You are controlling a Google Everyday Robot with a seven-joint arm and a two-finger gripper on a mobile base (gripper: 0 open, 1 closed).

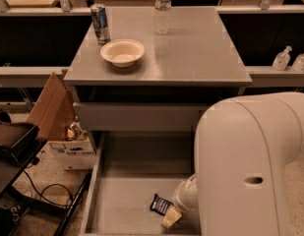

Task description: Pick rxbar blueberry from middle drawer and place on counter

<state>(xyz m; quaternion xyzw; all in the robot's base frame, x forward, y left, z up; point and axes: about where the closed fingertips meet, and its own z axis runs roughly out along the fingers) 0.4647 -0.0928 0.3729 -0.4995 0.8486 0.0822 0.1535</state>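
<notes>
My gripper will leave an empty middle drawer when I lift the rxbar blueberry (161,204) out, because the drawer's grey bottom (141,171) around it is clear.
The rxbar blueberry (160,204), a small dark wrapper with white print, lies on the grey floor of the open middle drawer (122,200) near its front. My gripper (171,217) is low in the drawer, right beside the bar on its right; a tan fingertip (171,218) touches or nearly touches the bar's near end. The large white arm housing (250,171) fills the right foreground and hides the drawer's right part. The grey counter (191,48) is the cabinet top above.
On the counter stand a blue-silver can (99,23), a white bowl (122,52) and a clear water bottle (163,6). A closed drawer front (136,117) sits above the open one. A cardboard box (63,127) and black cart (14,146) stand left.
</notes>
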